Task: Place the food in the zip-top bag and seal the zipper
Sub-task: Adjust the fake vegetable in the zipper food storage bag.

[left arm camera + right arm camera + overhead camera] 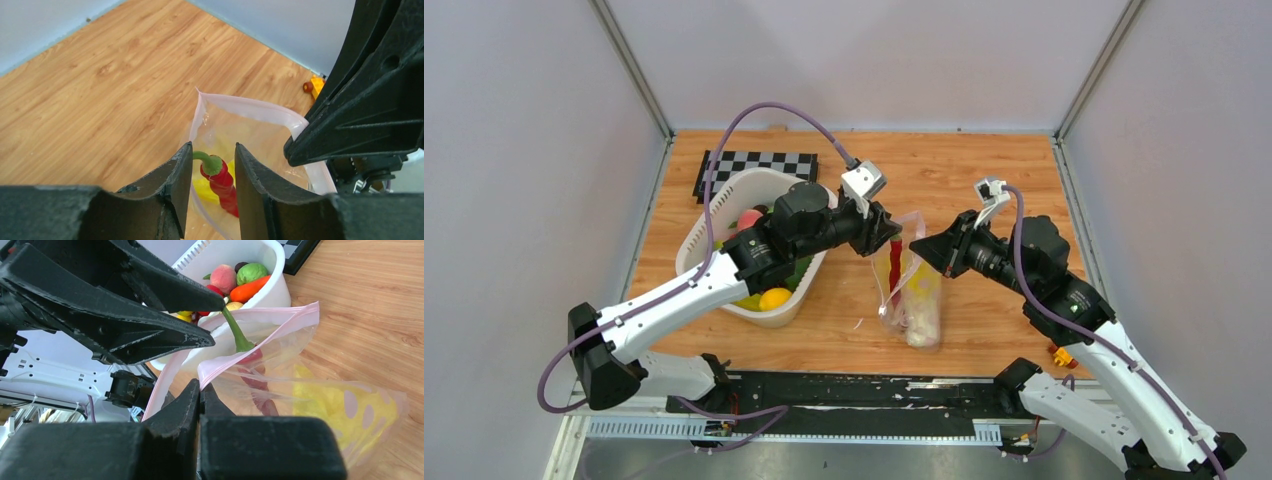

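The red chili's green stem pokes up through the bag's opening, so next my left gripper grasps the chili under its stem and lowers it further down.
The zip-top bag stands on the table with its mouth held up. My right gripper is shut on the pink zipper strip at the near lip. A red chili with a green stem hangs stem-up in the bag's mouth, between the parted jaws of my left gripper. The stem touches one fingertip; the jaws stand wider than the chili. Yellow-leaved cabbage lies inside the bag. More food, including a carrot and a lemon, sits in the white basket.
The white basket stands left of the bag under my left arm. A checkerboard lies behind it. A small orange-yellow object rests near the right arm's base. Grey walls enclose the wooden table on three sides.
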Motion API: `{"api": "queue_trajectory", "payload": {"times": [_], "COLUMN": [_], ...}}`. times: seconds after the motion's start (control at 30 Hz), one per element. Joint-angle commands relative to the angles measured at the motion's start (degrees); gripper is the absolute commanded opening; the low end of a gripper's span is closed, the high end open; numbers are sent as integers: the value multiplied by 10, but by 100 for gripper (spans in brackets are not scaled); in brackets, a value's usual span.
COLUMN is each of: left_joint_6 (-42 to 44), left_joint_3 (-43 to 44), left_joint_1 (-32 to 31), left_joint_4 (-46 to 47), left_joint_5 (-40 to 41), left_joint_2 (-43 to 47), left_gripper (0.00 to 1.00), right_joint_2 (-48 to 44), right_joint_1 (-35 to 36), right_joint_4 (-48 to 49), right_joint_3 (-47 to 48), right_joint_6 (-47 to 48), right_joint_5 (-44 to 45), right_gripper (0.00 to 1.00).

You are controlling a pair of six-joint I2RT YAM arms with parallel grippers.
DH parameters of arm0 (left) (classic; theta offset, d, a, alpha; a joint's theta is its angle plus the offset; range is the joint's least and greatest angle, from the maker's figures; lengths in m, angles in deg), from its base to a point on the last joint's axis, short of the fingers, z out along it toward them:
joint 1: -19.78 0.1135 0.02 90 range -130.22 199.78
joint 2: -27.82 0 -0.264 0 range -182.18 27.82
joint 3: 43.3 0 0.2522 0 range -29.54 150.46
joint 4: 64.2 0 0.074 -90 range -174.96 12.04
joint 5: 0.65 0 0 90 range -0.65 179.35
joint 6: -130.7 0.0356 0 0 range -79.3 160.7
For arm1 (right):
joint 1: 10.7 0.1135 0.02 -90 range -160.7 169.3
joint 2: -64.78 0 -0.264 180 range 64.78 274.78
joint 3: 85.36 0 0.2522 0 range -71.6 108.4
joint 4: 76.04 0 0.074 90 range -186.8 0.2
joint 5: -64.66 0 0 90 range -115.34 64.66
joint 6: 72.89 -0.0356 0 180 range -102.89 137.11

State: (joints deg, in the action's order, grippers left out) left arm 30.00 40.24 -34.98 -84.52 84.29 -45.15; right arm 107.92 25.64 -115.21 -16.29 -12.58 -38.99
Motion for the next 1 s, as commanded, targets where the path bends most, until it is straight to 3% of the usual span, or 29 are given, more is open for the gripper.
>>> {"api": "queue_trajectory", "payload": {"times": [0.0, 0.17, 0.37, 0.7, 0.8, 0.93, 0.97], "left_joint_6": [46, 56, 64, 69, 64, 9, -5], "left_joint_3": [9, 0, 5, 25, 49, 16, 4], "left_joint_1": [-2, -2, -2, -7, -8, -8, -8], "left_joint_4": [-31, -13, -6, -3, -72, -60, -54], "left_joint_5": [-9, -11, -40, -117, -62, 4, 11], "left_joint_2": [2, 11, -2, -17, -29, -3, 4], "left_gripper": [42, 26, 14, 7, 11, 49, 51], "right_joint_2": [3, 3, -2, 0, 0, -6, -7], "right_joint_1": [0, 1, 1, 1, 1, 1, 1], "right_joint_4": [25, 23, 20, 21, 21, 19, 18], "right_joint_3": [14, 17, 12, 9, 12, 13, 12], "right_joint_6": [10, 12, 13, 11, 10, 5, 4], "right_joint_5": [-11, -10, -2, 4, 2, 18, 24], "right_gripper": [1, 1, 1, 1, 1, 1, 1]}}
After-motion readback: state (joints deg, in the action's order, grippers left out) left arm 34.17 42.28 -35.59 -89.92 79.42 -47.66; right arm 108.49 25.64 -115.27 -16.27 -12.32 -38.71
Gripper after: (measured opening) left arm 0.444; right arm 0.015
